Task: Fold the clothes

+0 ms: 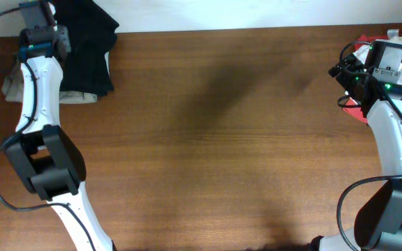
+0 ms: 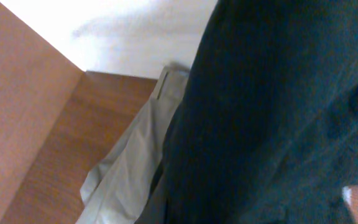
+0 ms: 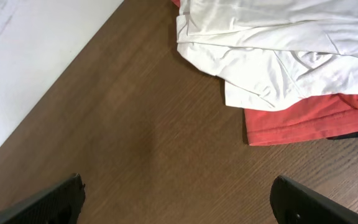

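Observation:
My left gripper should lower the black shorts, grab their side edge and pull it toward the beige shorts' outer edge, because the black shorts are off that beige edge.
The black shorts hang from my left gripper at the far left corner, over the beige shorts. My left gripper is at the black shorts' upper edge. In the left wrist view black fabric fills the frame right up to the jaws, with beige fabric beside it. No open finger shows, so the gripper looks shut on the black cloth. My right gripper is open and empty over bare wood, just short of a white garment lying on a red one.
The wooden table stretches between the two piles. The red piece lies at the far right edge under the right arm. A pale wall or floor borders the table's far edge.

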Controlling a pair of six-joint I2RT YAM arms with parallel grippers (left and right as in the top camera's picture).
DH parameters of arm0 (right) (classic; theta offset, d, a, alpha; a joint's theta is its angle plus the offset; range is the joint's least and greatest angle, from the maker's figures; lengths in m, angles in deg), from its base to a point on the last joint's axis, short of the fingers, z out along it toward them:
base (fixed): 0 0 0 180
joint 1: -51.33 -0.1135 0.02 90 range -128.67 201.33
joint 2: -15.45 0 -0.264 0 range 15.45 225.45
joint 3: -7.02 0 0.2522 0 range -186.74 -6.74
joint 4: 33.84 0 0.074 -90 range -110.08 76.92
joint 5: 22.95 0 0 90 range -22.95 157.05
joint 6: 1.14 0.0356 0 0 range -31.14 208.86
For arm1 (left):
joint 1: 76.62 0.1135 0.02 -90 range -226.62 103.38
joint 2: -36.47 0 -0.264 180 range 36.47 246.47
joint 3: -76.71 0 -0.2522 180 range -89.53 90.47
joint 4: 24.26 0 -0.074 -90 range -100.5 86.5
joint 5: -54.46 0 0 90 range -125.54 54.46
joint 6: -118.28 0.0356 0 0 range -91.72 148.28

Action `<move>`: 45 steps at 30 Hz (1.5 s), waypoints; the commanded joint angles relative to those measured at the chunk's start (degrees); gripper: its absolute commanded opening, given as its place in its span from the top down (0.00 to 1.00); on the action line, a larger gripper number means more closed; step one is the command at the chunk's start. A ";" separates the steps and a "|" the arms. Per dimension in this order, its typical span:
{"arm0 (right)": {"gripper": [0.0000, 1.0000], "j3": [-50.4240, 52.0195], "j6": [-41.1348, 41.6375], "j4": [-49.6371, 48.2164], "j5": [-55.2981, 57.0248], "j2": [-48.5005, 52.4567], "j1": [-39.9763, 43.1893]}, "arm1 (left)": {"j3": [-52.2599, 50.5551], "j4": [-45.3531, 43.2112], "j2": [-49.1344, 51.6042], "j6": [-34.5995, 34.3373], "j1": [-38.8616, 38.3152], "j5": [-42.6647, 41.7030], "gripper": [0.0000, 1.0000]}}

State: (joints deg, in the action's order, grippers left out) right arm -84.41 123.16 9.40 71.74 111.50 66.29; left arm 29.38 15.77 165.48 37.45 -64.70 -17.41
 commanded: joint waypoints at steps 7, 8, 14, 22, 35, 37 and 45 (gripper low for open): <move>0.01 -0.11 0.07 -0.15 0.50 -0.17 0.07 | 2.14 -13.46 10.05 1.55 6.88 1.66 0.99; 0.01 -0.11 0.07 -0.15 0.50 -0.17 0.07 | 2.14 -14.10 10.54 1.84 7.13 1.68 0.99; 0.01 -0.11 0.07 -0.15 0.50 -0.17 0.07 | 2.14 -17.46 12.96 2.29 8.87 1.64 0.77; 0.01 -0.11 0.07 -0.15 0.50 -0.17 0.07 | 3.80 -16.81 10.64 2.25 9.07 7.56 0.01; 0.01 -0.11 0.07 -0.15 0.52 -0.17 0.07 | 3.72 16.22 12.39 -9.44 9.38 -9.22 0.98; 0.01 -0.11 0.07 -0.15 0.52 -0.17 0.07 | 3.72 18.60 13.57 -9.66 9.86 -6.03 0.98; 0.01 -0.11 0.07 -0.15 0.50 -0.17 0.07 | 3.72 24.61 14.12 -14.16 13.40 1.55 0.98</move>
State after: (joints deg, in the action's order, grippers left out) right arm -84.41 123.14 9.40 71.74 111.50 66.29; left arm 32.74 37.99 178.13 27.20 -54.23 -19.40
